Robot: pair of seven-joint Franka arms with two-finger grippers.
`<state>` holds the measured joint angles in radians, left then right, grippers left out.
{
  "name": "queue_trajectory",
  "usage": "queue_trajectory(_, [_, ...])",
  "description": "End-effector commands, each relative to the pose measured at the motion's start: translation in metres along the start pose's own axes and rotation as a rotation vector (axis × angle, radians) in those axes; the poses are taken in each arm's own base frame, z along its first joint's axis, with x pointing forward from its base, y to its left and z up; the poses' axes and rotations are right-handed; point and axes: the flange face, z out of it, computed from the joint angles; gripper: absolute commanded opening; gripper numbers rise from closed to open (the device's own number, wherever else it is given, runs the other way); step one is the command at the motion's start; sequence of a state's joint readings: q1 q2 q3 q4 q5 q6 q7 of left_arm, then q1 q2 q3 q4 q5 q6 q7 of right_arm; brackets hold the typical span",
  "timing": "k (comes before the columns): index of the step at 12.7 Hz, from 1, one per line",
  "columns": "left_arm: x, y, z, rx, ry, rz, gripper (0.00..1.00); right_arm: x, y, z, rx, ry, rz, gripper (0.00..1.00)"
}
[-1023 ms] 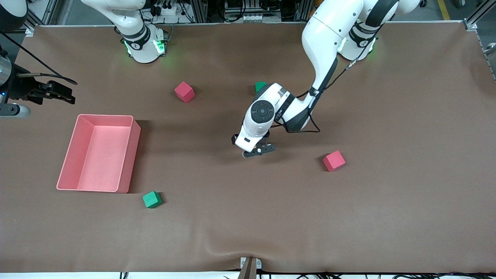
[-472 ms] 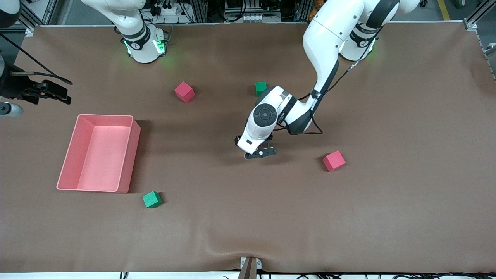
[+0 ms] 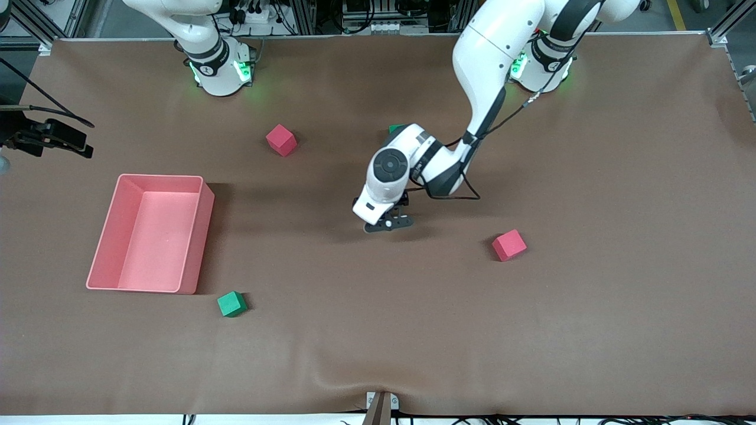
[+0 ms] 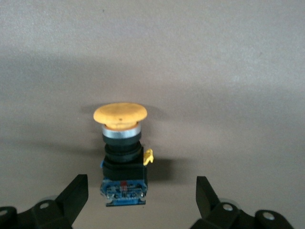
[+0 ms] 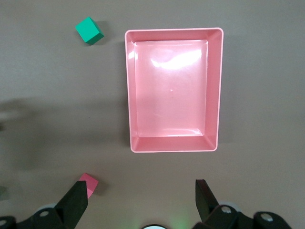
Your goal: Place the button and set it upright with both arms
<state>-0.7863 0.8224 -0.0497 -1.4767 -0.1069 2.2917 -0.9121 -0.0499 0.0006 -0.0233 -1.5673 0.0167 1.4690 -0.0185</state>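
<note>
I expect the button (image 4: 123, 155) to stand steady with its orange cap up when I turn it upright, because the blue base ends in a straight, square edge (image 4: 126, 204).
The button (image 4: 121, 152) has a round orange cap (image 4: 119, 114), a black body and a blue base. It lies on its side on the brown mat and shows only in the left wrist view. My left gripper (image 4: 141, 185) is open low over the middle of the table (image 3: 387, 224). Its fingers (image 4: 76, 191) stand on either side of the blue base without touching it. In the front view the left hand hides the button. My right gripper (image 5: 140, 191) is open and empty, high over the right arm's end of the table, looking down on the pink bin (image 5: 217, 90).
The pink bin (image 3: 204, 224) stands toward the right arm's end. One red cube (image 3: 281, 140) lies farther from the camera, another (image 3: 509, 245) toward the left arm's end. A green cube (image 3: 231, 304) sits near the bin. Another green cube (image 3: 394, 127) is partly hidden by the left arm.
The left hand has shifted slightly toward the right arm's end of the table and stays low. The right hand has drifted slightly further toward its own end of the table. Both grippers stay open.
</note>
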Motion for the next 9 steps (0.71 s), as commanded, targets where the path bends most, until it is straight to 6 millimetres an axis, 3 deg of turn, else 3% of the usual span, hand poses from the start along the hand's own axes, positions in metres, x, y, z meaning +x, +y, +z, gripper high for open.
queue_trajectory(1, [0.005,-0.008,0.0,0.028,0.02,-0.004,0.97,-0.006,0.009,-0.007,-0.001,0.001,-0.051,1.0])
queue_trajectory(4, [0.024,-0.021,-0.004,0.024,0.023,0.001,0.98,-0.007,0.008,-0.006,0.0,-0.008,-0.038,1.0])
queue_trajectory(9, [0.023,-0.02,0.0,0.027,0.018,0.004,0.91,-0.01,0.007,-0.006,0.002,-0.03,0.06,1.0])
